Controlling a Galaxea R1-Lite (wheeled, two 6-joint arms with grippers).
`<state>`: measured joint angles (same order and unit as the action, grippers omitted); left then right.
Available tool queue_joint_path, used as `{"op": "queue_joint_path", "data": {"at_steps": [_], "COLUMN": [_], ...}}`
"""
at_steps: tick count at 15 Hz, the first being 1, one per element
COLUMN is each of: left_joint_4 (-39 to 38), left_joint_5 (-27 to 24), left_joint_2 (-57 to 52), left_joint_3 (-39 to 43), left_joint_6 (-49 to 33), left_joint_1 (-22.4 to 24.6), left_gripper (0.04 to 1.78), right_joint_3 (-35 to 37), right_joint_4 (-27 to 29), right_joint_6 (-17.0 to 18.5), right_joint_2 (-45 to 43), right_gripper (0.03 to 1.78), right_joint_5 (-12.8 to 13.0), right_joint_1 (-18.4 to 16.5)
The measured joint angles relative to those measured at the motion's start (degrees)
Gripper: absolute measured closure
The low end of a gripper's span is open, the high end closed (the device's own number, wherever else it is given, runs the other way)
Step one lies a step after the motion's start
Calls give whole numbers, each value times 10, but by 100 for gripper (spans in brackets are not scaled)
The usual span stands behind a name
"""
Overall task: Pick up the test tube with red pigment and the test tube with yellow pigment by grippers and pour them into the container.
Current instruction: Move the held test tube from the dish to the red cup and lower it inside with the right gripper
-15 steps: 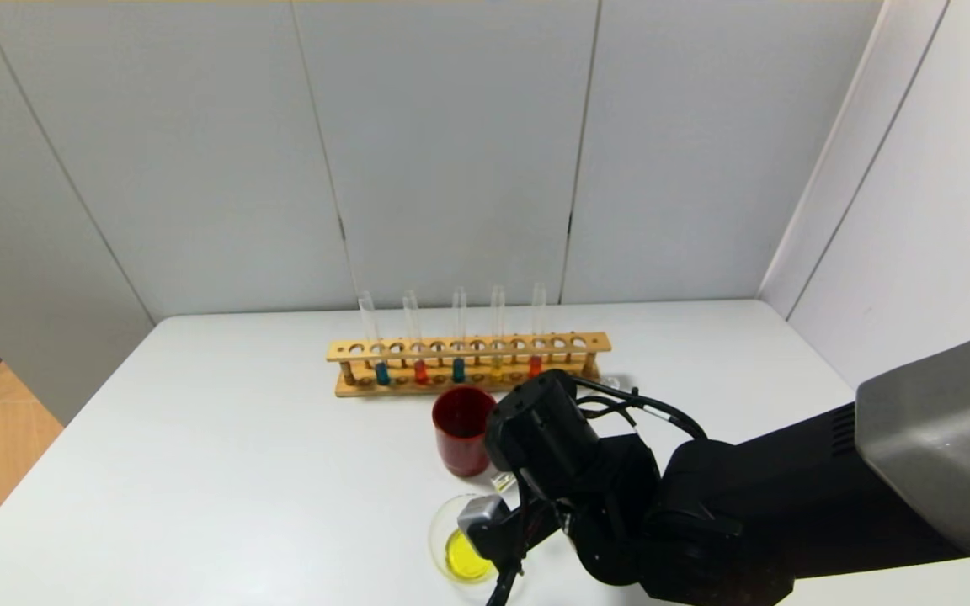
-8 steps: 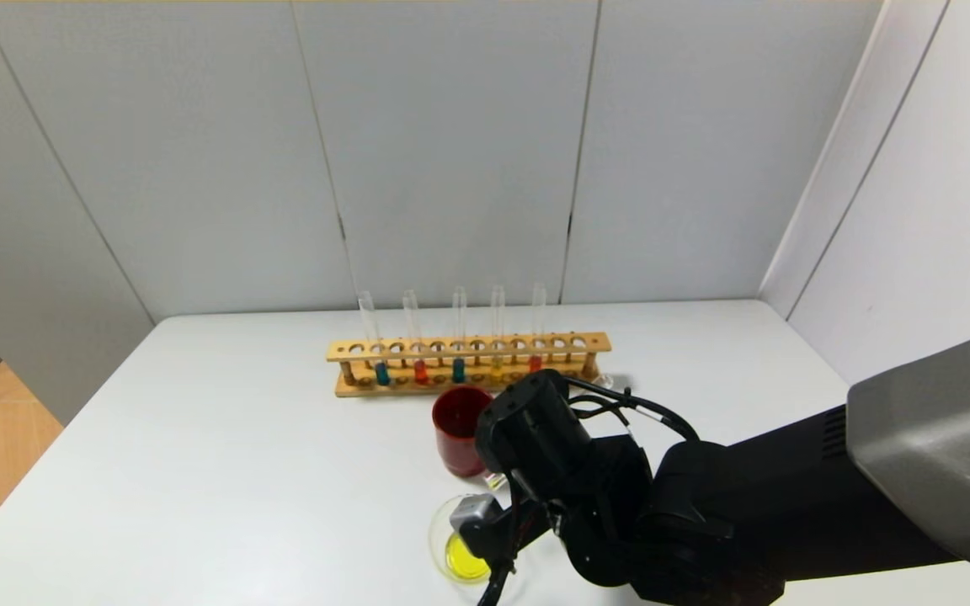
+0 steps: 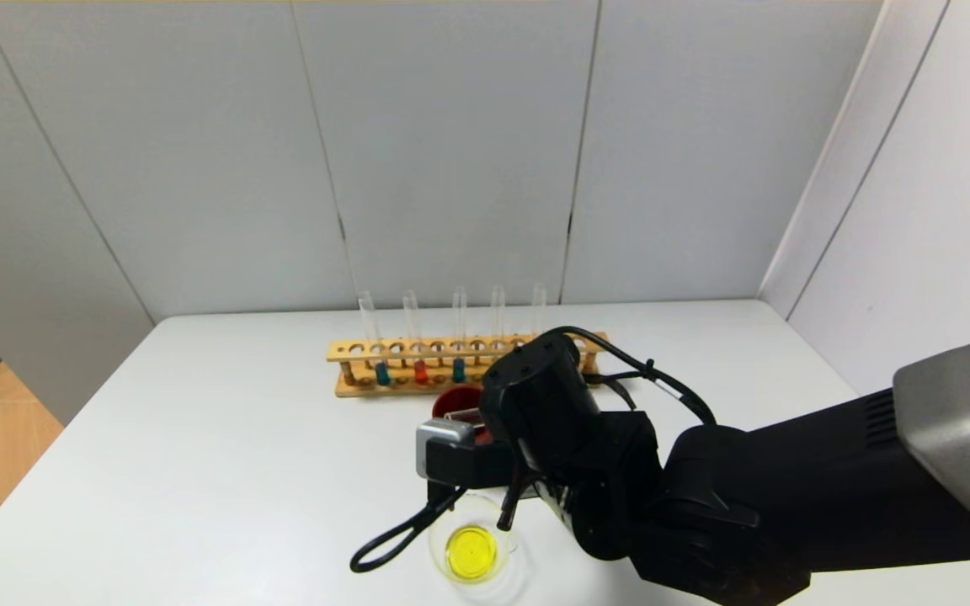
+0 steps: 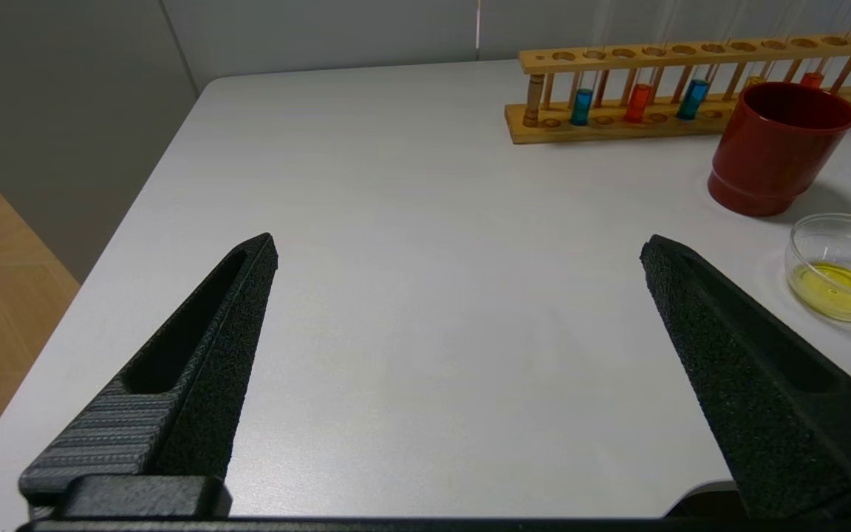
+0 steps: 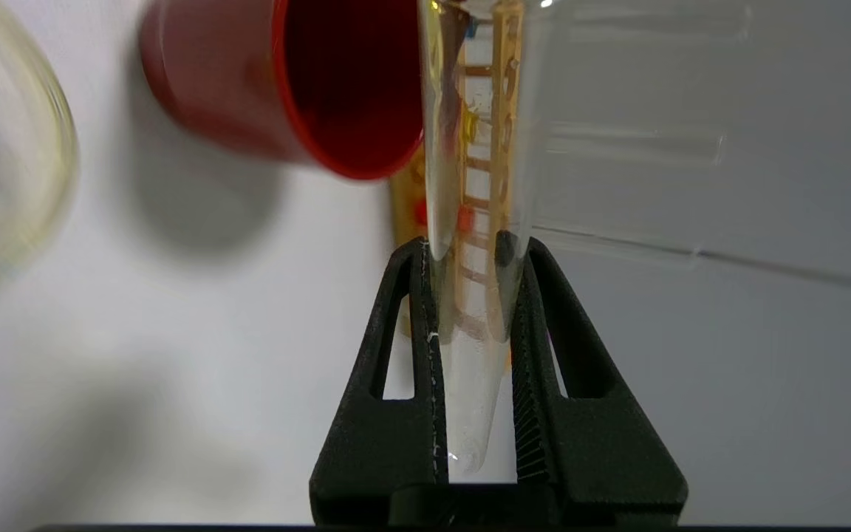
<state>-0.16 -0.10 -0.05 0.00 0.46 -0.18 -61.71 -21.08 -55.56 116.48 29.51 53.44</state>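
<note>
The clear test tube (image 5: 482, 168) is level above the red cup, so I should use my right gripper to turn the tube's rounded end down and lower the tube into the cup (image 3: 455, 403).
My right gripper (image 3: 475, 439) hangs just above the red cup, shut on a clear test tube (image 5: 470, 185) in which no liquid shows. The tube's rounded end lies between the fingers (image 5: 544, 355), and its length points toward the rack. The container (image 3: 471, 551), a low glass cup, stands near the table's front edge with yellow liquid in it, in front of the gripper. A test tube with red pigment (image 3: 420, 371) stands in the wooden rack (image 3: 367, 349). My left gripper (image 4: 459, 247) is open over bare table on the left, far from the rack.
The dark red cup (image 4: 776, 144) stands between the rack and the container (image 4: 839, 266). Two teal tubes (image 3: 381, 373) are also in the rack. My right arm covers the rack's right end and the table's near right. A black cable loop (image 3: 392, 539) hangs left of the container.
My right gripper has risen off the container and swung back toward the red cup, turning the tube with it. The container with yellow liquid is now uncovered.
</note>
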Motion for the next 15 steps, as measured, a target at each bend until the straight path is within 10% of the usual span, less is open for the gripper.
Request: {"op": "queue_joint_path", "data": {"at_steps": [7,15], "left_joint_4": [0,0], "left_joint_5": [0,0], "left_joint_2": [0,0], "left_joint_3": [0,0], "left_joint_6": [0,0], "left_joint_1": [0,0], "left_gripper": [8,8], "right_joint_3": [-39,-63], "right_joint_4": [-149,-238], "right_joint_6": [437,586], "right_joint_2": [-7,43], "right_gripper": [147,147], "right_joint_5": [-53,-75], "right_joint_1": [-14,-34]}}
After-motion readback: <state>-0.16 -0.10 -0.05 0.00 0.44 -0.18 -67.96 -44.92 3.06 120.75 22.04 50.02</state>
